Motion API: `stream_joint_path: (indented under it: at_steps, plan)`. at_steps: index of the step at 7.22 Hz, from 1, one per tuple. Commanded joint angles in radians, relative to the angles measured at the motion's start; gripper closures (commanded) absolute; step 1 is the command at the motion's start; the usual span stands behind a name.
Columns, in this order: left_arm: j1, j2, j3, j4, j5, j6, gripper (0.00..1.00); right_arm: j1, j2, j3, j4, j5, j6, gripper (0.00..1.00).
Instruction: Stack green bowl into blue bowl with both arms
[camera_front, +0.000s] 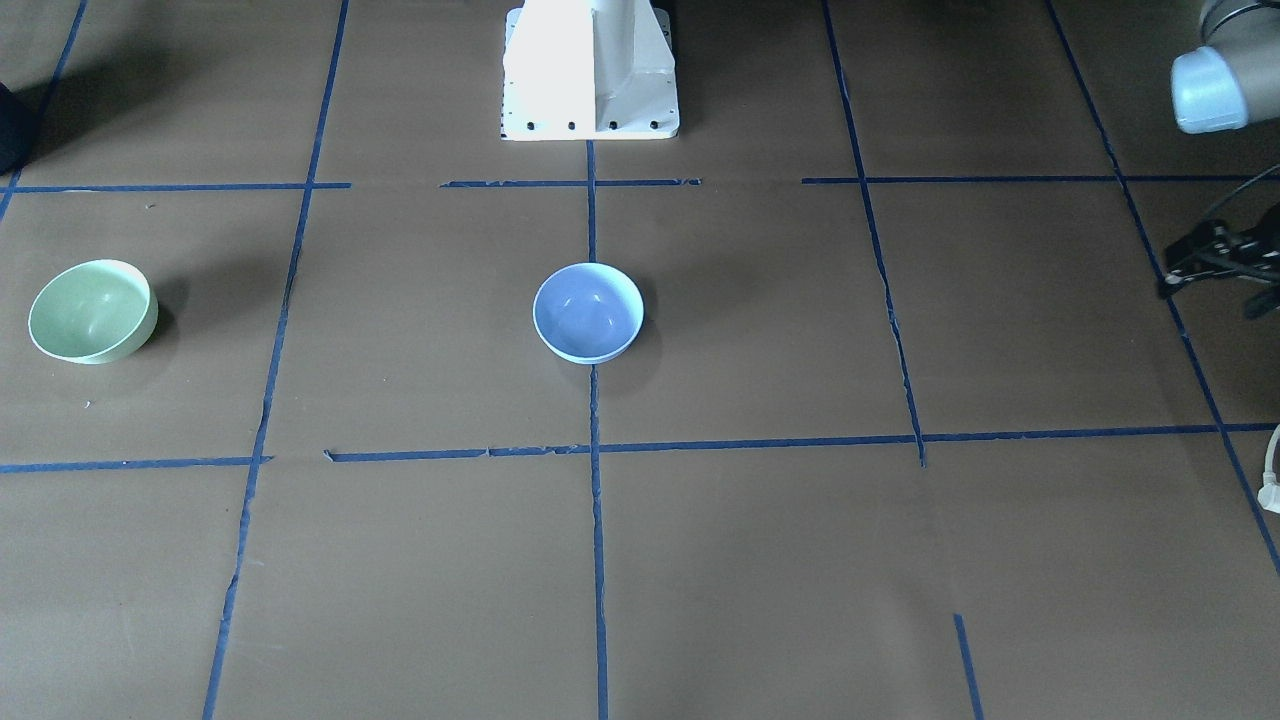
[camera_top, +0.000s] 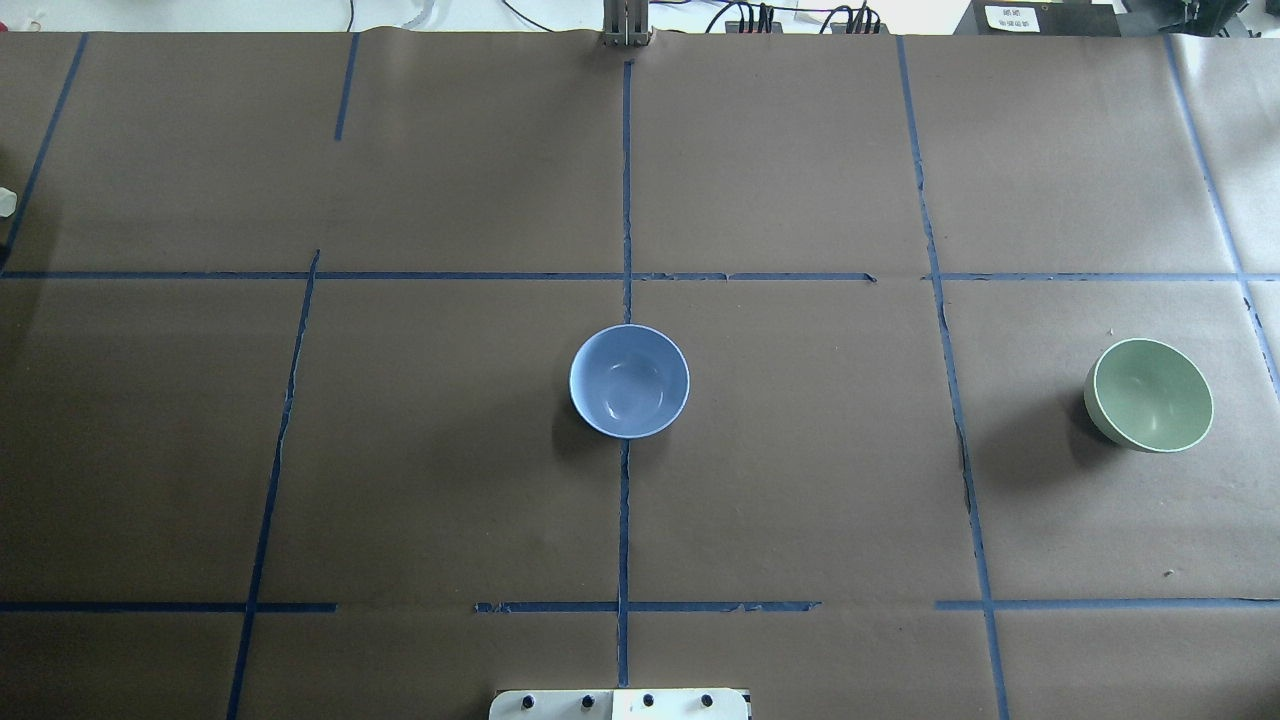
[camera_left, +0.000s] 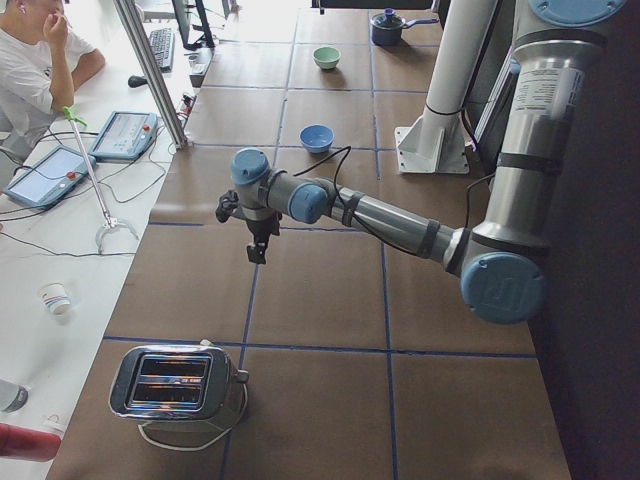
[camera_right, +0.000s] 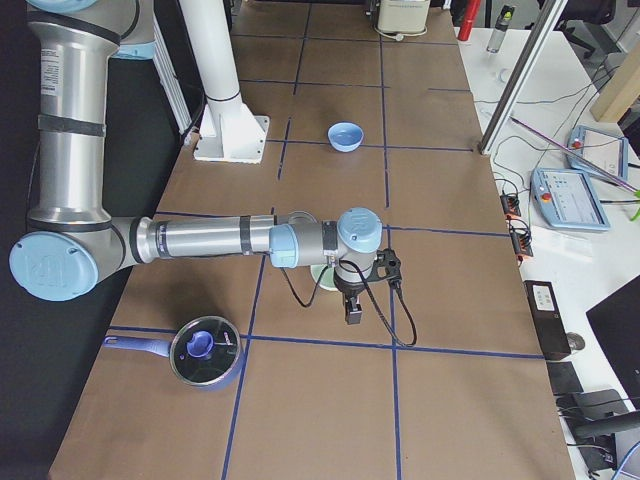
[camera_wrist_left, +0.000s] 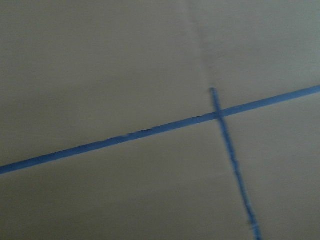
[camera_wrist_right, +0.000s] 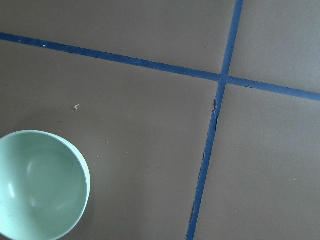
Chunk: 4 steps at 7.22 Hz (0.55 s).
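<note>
My gripper will lower the green bowl (camera_front: 94, 312), and it will nest deep with its rim just above the blue bowl's rim, because the bowls have matching rims (camera_front: 588, 265) and tapered sides.
The green bowl (camera_top: 1150, 395) stands upright on the brown table at my right. It also shows in the front view (camera_front: 92, 310) and at the lower left of the right wrist view (camera_wrist_right: 40, 187). The blue bowl (camera_top: 629, 381) stands upright and empty at the table's middle (camera_front: 588, 312). My right gripper (camera_right: 353, 314) hangs above the table just beside the green bowl, which its wrist partly hides. My left gripper (camera_left: 257, 254) hangs over bare table far from both bowls, and its black body shows at the front view's edge (camera_front: 1205, 255). I cannot tell whether either gripper is open.
The white pedestal base (camera_front: 590, 70) stands at the robot's side of the table. A toaster (camera_left: 175, 385) sits at the table's left end. A lidded blue pot (camera_right: 205, 352) sits at the right end. Blue tape lines grid the table. An operator sits beyond the far side.
</note>
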Motion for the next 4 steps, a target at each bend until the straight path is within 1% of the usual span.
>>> stream_joint_path:
  at_steps: [1, 2, 3, 4]
  plan:
    - [-0.181, 0.120, -0.018, 0.128, -0.002, 0.185, 0.00, -0.001, 0.000, 0.002, 0.003, -0.005, -0.013, 0.00]
    - [-0.183, 0.154, -0.018, 0.120, -0.015, 0.161, 0.00, -0.002, -0.009, -0.007, 0.032, -0.002, 0.011, 0.00]
    - [-0.182, 0.148, -0.019, 0.099, -0.047, 0.103, 0.00, -0.002, -0.033, -0.010, 0.113, 0.001, 0.081, 0.00]
    - [-0.182, 0.150, -0.021, 0.085, -0.048, 0.092, 0.00, -0.020, -0.070, -0.021, 0.243, 0.001, 0.185, 0.00]
